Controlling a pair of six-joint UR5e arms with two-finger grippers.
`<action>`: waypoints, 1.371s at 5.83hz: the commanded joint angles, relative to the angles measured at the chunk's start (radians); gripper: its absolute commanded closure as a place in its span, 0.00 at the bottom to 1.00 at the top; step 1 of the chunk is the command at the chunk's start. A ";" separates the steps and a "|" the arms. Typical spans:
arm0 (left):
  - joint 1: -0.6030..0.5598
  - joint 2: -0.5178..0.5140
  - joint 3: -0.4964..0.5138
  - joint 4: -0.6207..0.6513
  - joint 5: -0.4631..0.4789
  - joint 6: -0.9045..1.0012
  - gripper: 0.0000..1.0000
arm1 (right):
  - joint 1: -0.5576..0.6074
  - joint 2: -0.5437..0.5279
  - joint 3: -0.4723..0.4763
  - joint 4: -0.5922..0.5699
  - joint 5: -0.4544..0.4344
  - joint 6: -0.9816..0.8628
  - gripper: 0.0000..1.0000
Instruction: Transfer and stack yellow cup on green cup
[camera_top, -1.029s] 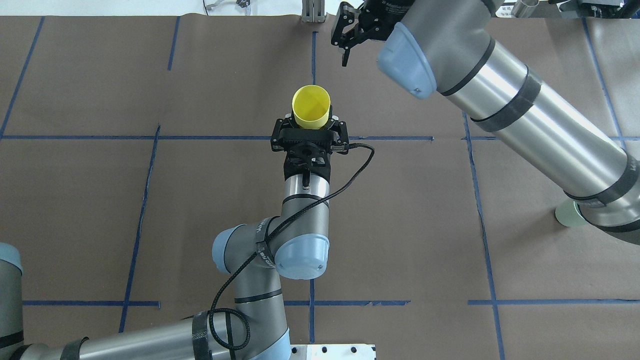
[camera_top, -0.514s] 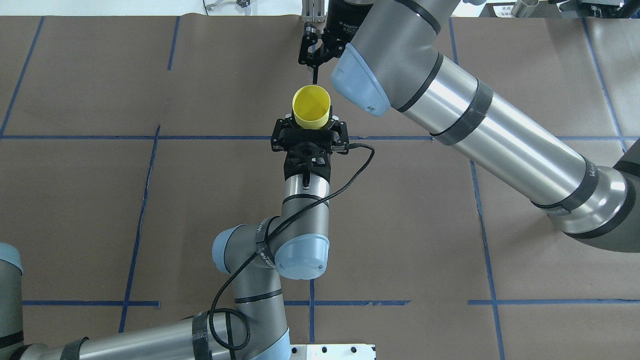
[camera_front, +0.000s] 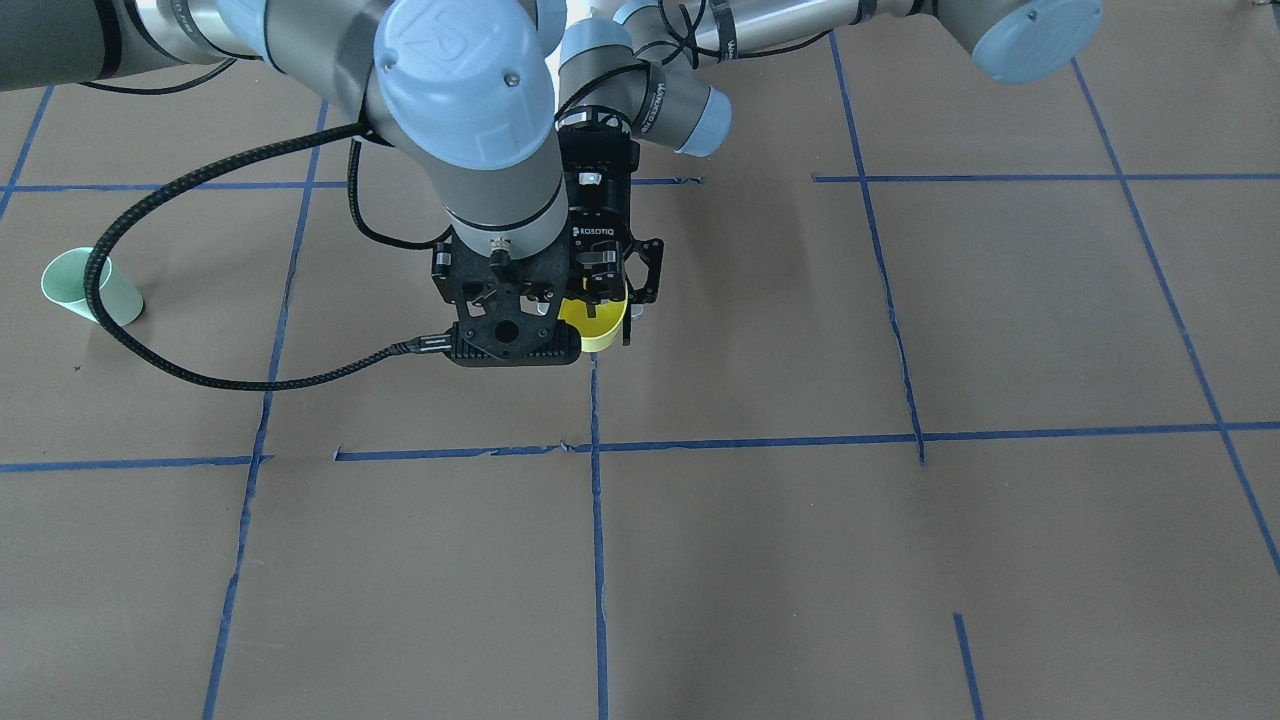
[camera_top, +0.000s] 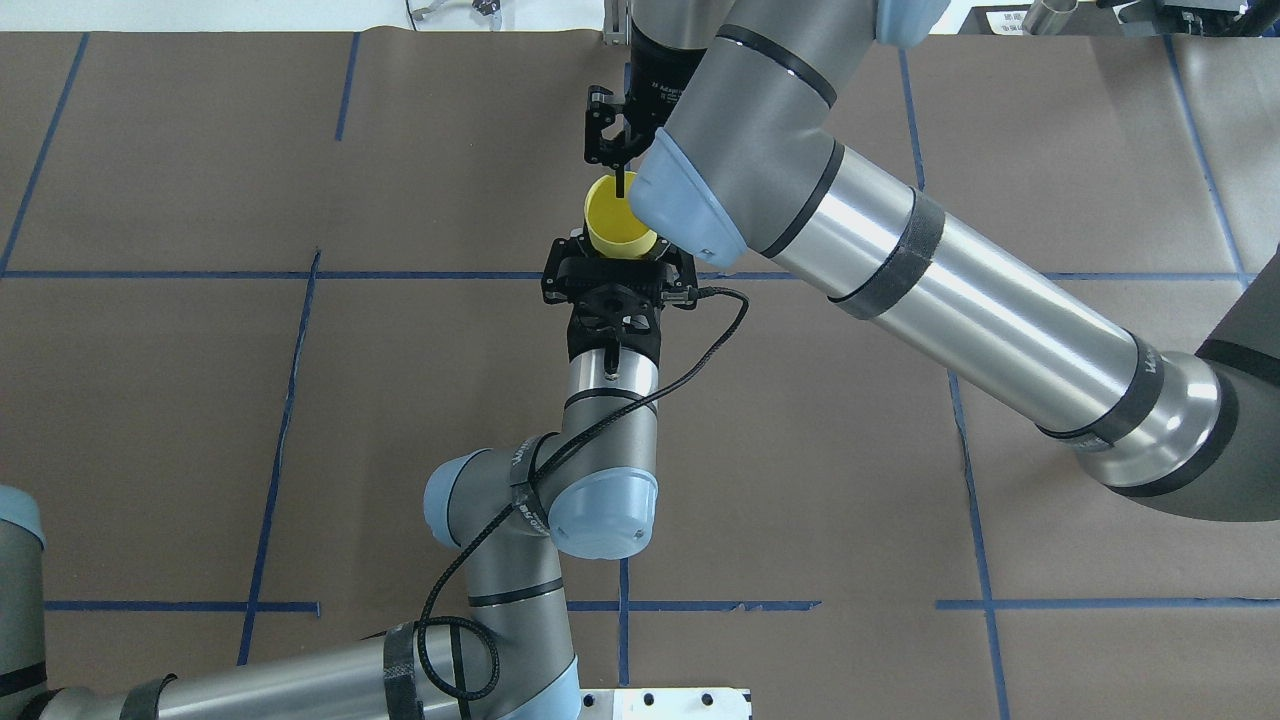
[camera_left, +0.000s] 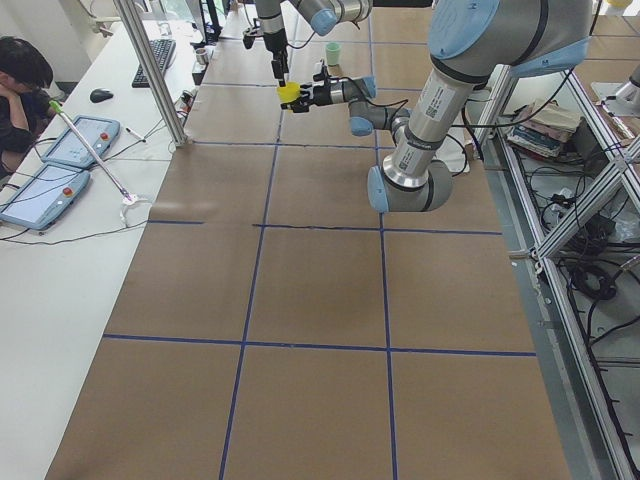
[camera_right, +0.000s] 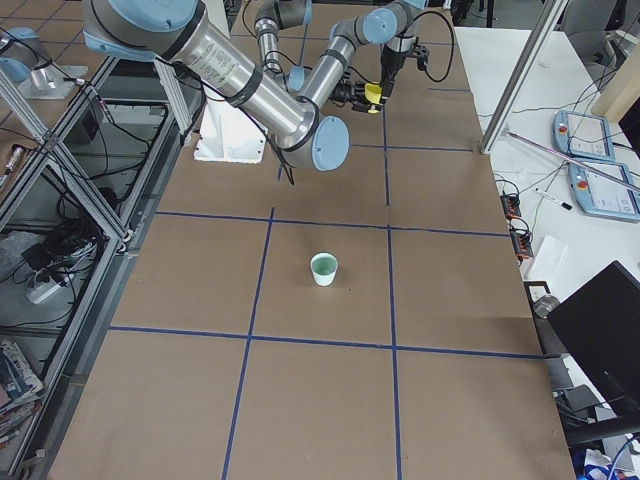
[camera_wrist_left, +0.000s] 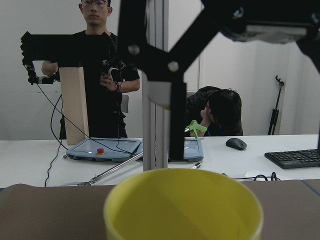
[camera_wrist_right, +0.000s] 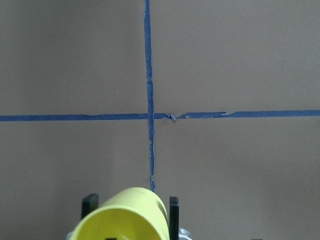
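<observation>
I still need to carry the tapered yellow cup (camera_front: 596, 325) over to the green cup before lowering it, and the green cup's opening (camera_front: 70, 277) faces up. The yellow cup will therefore fit inside the green cup almost to the yellow cup's rim.
My left gripper (camera_top: 620, 242) is shut on the yellow cup (camera_top: 610, 215) and holds it upright above the middle of the table. The cup also shows in the front view (camera_front: 598, 326) and fills the bottom of the left wrist view (camera_wrist_left: 182, 207). My right gripper (camera_top: 625, 180) hangs open, pointing down over the cup. One of its fingers (camera_wrist_left: 176, 125) reaches down to the cup's far rim. The green cup (camera_front: 92, 287) stands upright alone on the table on my right side (camera_right: 324, 269). My right arm hides it in the overhead view.
Brown paper with blue tape lines (camera_top: 300, 275) covers the table. My right arm's cable (camera_front: 200, 370) loops in the air beside its gripper. One person stands and another sits at a white desk (camera_left: 60, 230) beyond the far edge, with tablets and a keyboard.
My right arm has swung left across the table and brought its gripper down over the yellow cup. The left arm and the cup have not moved.
</observation>
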 joint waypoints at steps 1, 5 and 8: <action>0.000 0.000 -0.002 0.000 -0.001 -0.001 0.66 | -0.015 0.001 -0.011 0.002 -0.010 -0.001 0.15; 0.000 0.002 -0.002 -0.002 -0.001 -0.001 0.66 | -0.014 0.007 -0.009 0.002 0.001 -0.006 0.78; -0.002 0.005 -0.005 -0.002 -0.001 -0.001 0.66 | -0.014 0.008 -0.009 0.002 0.001 -0.001 0.78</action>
